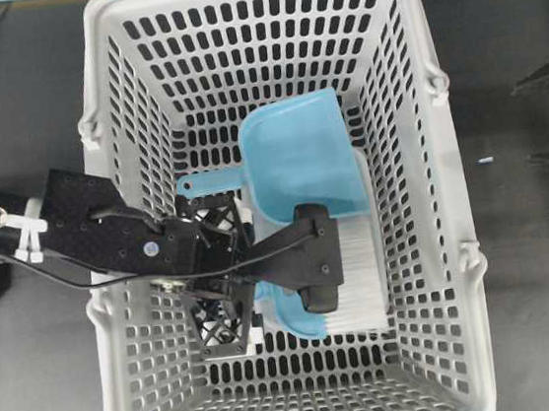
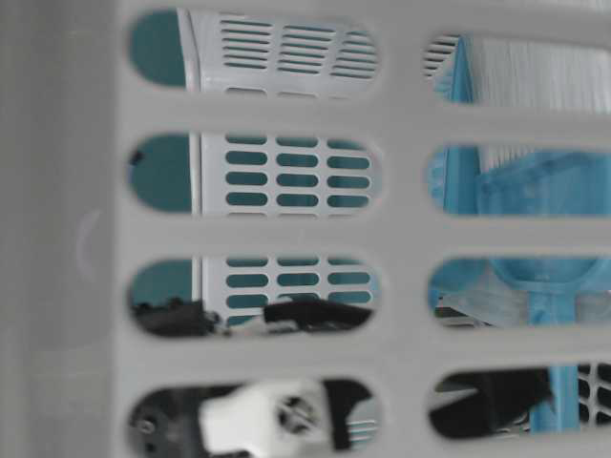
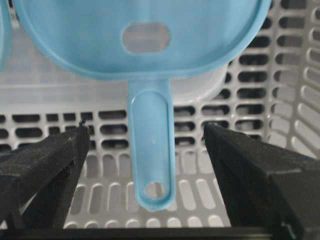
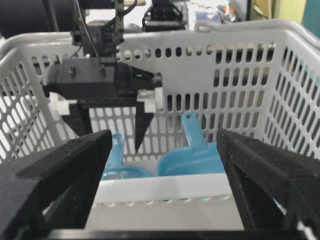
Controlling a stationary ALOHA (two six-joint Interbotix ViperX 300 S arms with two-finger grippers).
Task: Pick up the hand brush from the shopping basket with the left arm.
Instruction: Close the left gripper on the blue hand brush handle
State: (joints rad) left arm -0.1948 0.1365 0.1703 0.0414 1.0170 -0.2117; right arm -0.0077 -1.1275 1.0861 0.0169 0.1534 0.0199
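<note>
I should go on lowering my left gripper while the hand brush's handle (image 3: 152,145) is centred between its open fingers, before I close it on the handle (image 3: 149,97) beside the brush head.
The light-blue hand brush (image 1: 361,265) lies on a clear plastic box in the light-grey shopping basket (image 1: 113,95), white bristles to the right, its handle hidden under my left arm. My left gripper (image 1: 218,271) points down inside the basket. In the left wrist view the left gripper (image 3: 147,131) is open, with the brush handle (image 3: 152,150) between the fingers and clear of both. The right wrist view shows the left gripper (image 4: 111,140) just above that handle (image 4: 112,147). My right gripper (image 4: 164,137) is open and empty outside the basket's near rim.
The matching light-blue dustpan (image 1: 299,158) lies next to the brush, its handle (image 1: 208,183) pointing left towards my left gripper. It also shows in the right wrist view (image 4: 200,160). The tall slotted basket walls (image 4: 225,80) close in all round.
</note>
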